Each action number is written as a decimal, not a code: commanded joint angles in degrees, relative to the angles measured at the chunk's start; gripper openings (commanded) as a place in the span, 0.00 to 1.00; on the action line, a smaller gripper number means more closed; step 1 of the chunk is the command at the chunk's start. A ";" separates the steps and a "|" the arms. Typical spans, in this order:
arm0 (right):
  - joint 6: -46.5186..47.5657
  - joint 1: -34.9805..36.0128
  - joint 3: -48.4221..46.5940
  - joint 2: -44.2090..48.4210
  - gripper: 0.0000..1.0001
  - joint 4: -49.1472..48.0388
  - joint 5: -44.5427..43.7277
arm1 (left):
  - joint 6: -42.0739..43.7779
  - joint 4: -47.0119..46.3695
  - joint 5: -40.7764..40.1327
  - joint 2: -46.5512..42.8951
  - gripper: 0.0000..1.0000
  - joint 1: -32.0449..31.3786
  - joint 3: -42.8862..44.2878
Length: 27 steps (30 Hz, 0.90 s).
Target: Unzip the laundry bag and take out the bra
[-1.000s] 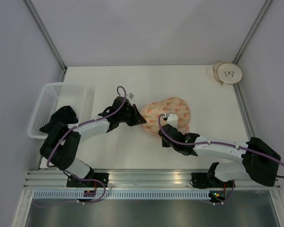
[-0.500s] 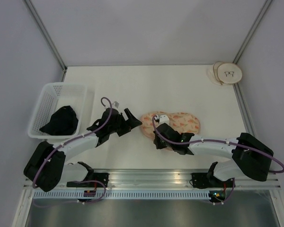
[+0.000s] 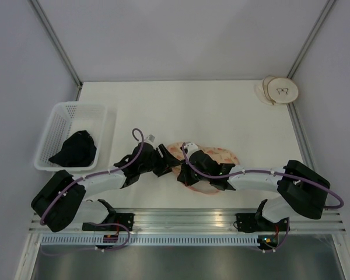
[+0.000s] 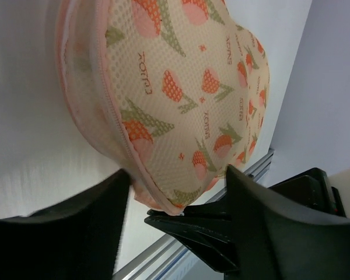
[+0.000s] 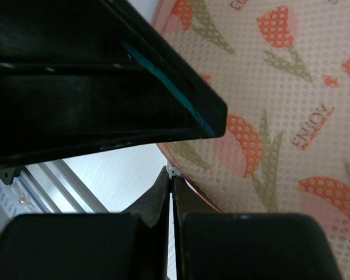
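My left gripper should close on the bag's edge next while my right gripper keeps hold of the zip pull (image 5: 172, 169), because the edge already lies between my left gripper's open fingers.
The laundry bag (image 3: 219, 156) lies near the table's front edge, a peach mesh pouch with tulip prints and pink zip trim. It fills the left wrist view (image 4: 181, 87) and the right wrist view (image 5: 280, 99). My right gripper (image 3: 184, 172) is shut on the small white zip pull (image 5: 171, 170) at the bag's near-left end. My left gripper (image 3: 166, 165) is open, and that same end of the bag sits between its fingers (image 4: 64, 227). The right gripper's tips (image 4: 186, 224) show just under the bag's edge. The bra is not in view.
A white lattice basket (image 3: 57, 119) at the left holds a black garment (image 3: 76, 149). A round white object (image 3: 280, 90) sits at the far right corner. The metal rail (image 3: 186, 219) runs along the table's front edge, close to both grippers.
The bag has been pulled toward the near left by my right gripper. My left gripper has moved right and opened around the bag's end.
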<state>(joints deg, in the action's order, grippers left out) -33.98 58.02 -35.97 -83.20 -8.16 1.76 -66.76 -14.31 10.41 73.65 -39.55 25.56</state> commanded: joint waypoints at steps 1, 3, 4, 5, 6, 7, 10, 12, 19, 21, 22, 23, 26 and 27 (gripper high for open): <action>0.93 0.16 -0.95 1.89 0.00 -3.88 1.76 | -2.41 -5.12 1.54 1.23 0.64 -1.06 1.16; 0.93 0.25 -0.51 3.38 0.00 -3.26 0.79 | -2.58 -4.85 1.02 0.36 0.45 -1.06 0.55; 1.10 0.25 -0.42 3.83 0.00 -2.83 0.35 | -2.67 -4.77 0.66 -0.08 0.38 -1.06 0.19; 1.45 0.17 -0.42 4.27 0.00 -2.13 -0.09 | -2.93 -4.59 0.14 -0.52 0.30 -1.06 -0.16; 1.37 0.25 -0.51 4.62 0.01 -1.60 -0.26 | -3.11 -4.16 -1.26 -1.13 0.23 -1.06 -0.68; 1.63 0.25 -0.60 4.97 0.00 -0.98 -0.61 | -3.29 -3.80 -1.97 -2.36 0.10 -1.06 -0.95; 1.28 0.16 -0.51 5.77 0.00 1.39 -1.41 | -2.94 -0.56 -5.92 -4.30 0.02 -0.88 -0.25; 0.93 0.25 -0.42 6.38 0.00 4.28 -3.67 | -1.36 3.39 -8.82 -5.79 0.02 -0.27 1.23; -1.44 0.25 2.12 9.54 0.00 14.92 -11.23 | 6.90 11.57 -9.28 -7.73 0.02 7.72 6.60; -2.14 0.25 2.48 11.29 0.00 17.73 -13.35 | 10.68 12.89 -8.48 -6.86 0.02 9.22 8.79; -2.58 0.25 2.57 11.83 0.00 18.87 -14.75 | 11.64 15.86 -8.74 -6.50 0.02 10.79 9.59; -3.72 0.25 2.57 12.35 0.01 21.32 -17.73 | 13.83 16.41 -8.57 -6.24 0.02 11.59 10.38; -5.57 0.17 2.30 13.50 0.00 25.65 -22.05 | 17.10 17.73 -7.69 -4.04 0.02 15.20 13.28; -5.92 0.25 2.22 13.50 0.00 26.35 -22.67 | 18.15 17.04 -6.73 -3.17 0.02 15.90 13.89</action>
<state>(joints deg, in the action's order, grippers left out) -37.12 58.02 -34.06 -70.98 10.17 -14.26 -56.21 1.58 5.54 68.71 -26.74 35.55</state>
